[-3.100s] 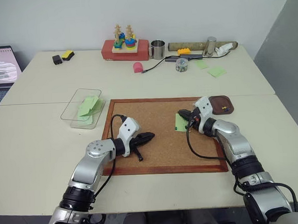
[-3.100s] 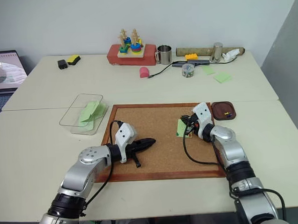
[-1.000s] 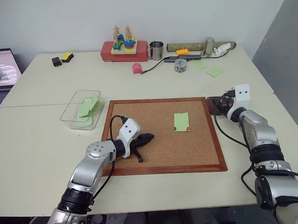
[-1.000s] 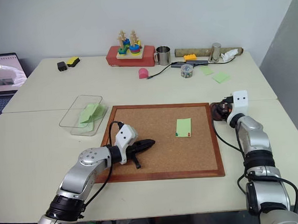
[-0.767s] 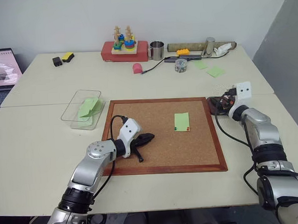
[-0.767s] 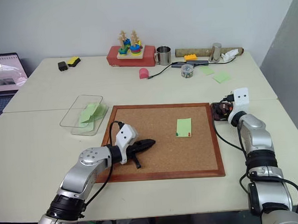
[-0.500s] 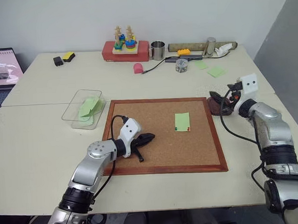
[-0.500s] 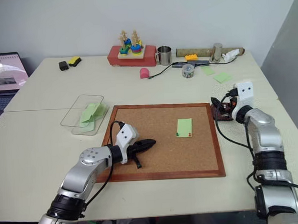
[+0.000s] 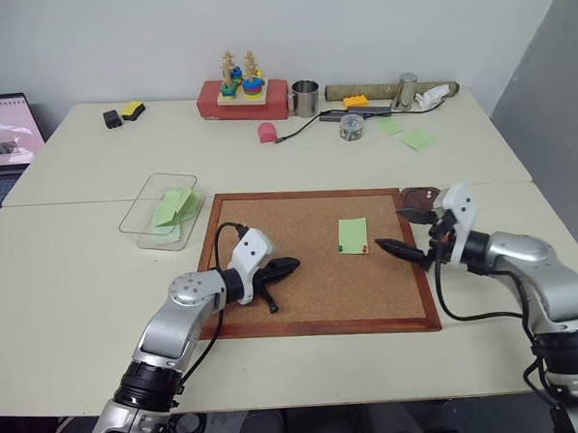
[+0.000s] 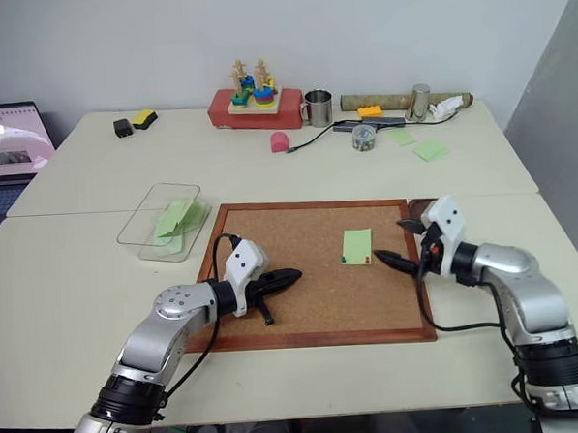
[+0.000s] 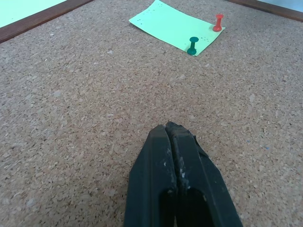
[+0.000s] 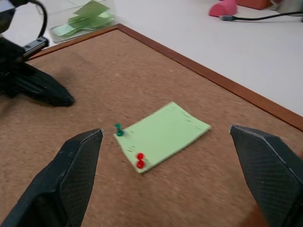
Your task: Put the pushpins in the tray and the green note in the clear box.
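The green pin [image 12: 119, 129] is still holding the other near corner of the green note [image 9: 352, 234], so the note will tilt up but stay pinned to the cork board when I pull the red pushpin.
The green note [image 9: 353, 234] lies on the cork board [image 9: 303, 303], held down by two pushpins, a green pin [image 12: 118, 129] and a red pin [image 12: 140, 160], along its near edge. My right gripper [image 9: 390, 229] hovers open just right of the note, pointing at it, with nothing between its fingers. The dark-brown tray [image 9: 419, 194] sits behind that gripper off the board's right edge, partly hidden. My left gripper [image 9: 284, 266] rests shut on the board's left part, well away from the note. The clear box [image 9: 160, 212], left of the board, holds several folded green slips.
The board's wooden frame [image 9: 324, 327] stands slightly proud of the table. Along the back are a red box with stacking toys [image 9: 242, 95], a metal mug [image 9: 305, 96], a cable, a small jar [image 9: 351, 126] and loose green notes [image 9: 420, 139]. A laptop [image 9: 1, 125] sits far left.
My right gripper has swung from over the tray back to the board's right side and now points at the note, its jaws wider apart. The left gripper has stayed put.
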`<state>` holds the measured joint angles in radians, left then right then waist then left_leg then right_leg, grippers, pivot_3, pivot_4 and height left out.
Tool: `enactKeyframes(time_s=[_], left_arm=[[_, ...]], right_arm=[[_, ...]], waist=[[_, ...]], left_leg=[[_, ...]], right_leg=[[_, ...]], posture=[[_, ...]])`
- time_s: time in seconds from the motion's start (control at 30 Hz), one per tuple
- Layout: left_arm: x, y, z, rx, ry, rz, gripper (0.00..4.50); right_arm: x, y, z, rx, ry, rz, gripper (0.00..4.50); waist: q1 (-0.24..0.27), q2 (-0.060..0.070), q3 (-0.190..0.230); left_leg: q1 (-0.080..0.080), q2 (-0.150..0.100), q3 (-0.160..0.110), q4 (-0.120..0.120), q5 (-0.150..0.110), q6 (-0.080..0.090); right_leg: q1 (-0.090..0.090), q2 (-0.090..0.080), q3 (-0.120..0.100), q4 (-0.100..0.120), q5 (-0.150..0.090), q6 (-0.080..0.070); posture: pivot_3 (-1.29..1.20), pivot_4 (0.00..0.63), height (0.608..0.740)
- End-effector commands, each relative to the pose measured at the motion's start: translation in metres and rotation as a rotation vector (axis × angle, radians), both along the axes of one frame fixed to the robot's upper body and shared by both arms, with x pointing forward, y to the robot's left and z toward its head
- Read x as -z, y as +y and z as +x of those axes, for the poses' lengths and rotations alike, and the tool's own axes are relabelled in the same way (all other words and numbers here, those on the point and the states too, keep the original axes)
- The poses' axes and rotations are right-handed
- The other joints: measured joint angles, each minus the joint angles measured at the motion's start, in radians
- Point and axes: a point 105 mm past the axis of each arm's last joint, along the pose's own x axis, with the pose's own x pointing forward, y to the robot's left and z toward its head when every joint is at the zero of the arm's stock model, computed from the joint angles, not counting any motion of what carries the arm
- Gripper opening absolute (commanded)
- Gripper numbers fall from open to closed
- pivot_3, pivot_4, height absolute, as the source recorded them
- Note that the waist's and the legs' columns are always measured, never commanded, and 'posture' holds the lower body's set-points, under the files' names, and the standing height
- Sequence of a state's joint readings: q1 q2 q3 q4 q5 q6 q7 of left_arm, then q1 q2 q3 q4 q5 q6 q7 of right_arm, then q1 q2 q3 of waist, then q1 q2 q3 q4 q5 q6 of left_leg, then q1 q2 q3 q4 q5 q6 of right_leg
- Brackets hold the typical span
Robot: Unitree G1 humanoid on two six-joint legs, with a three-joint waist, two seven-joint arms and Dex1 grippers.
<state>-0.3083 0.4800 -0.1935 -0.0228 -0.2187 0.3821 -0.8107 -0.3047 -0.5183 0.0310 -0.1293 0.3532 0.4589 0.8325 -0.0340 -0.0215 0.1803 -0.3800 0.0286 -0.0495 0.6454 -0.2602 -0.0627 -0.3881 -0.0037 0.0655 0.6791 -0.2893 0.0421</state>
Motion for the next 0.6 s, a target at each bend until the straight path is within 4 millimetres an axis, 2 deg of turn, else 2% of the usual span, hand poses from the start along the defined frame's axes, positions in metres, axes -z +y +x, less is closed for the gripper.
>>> enactKeyframes(time_s=[0.03,0.33,0.6], left_arm=[[0.027,0.003,-0.007,-0.006,0.095,0.058,0.0],[0.027,0.003,-0.008,-0.006,0.094,0.061,0.0],[0.027,0.003,-0.008,-0.002,0.094,0.06,0.0]], right_arm=[[0.004,0.009,0.0,0.002,-0.051,-0.011,4.49],[0.02,0.011,0.001,0.026,-0.04,-0.015,4.49],[0.025,0.014,0.004,0.034,-0.024,0.013,3.0]], waist=[[0.0,0.0,0.0],[0.001,0.0,0.0],[0.001,0.0,0.0]], left_leg=[[0.0,0.0,0.0,0.0,0.0,0.0],[0.0,0.0,0.0,0.0,0.0,0.0],[0.0,0.0,0.0,0.0,0.0,0.0]], right_leg=[[0.0,0.0,0.0,0.0,0.0,0.0],[0.0,0.0,0.0,-0.001,0.0,0.0],[0.0,0.0,0.0,-0.001,0.0,0.0]], posture=[[0.0,0.15,0.74],[0.0,0.15,0.74],[0.0,0.15,0.74]])
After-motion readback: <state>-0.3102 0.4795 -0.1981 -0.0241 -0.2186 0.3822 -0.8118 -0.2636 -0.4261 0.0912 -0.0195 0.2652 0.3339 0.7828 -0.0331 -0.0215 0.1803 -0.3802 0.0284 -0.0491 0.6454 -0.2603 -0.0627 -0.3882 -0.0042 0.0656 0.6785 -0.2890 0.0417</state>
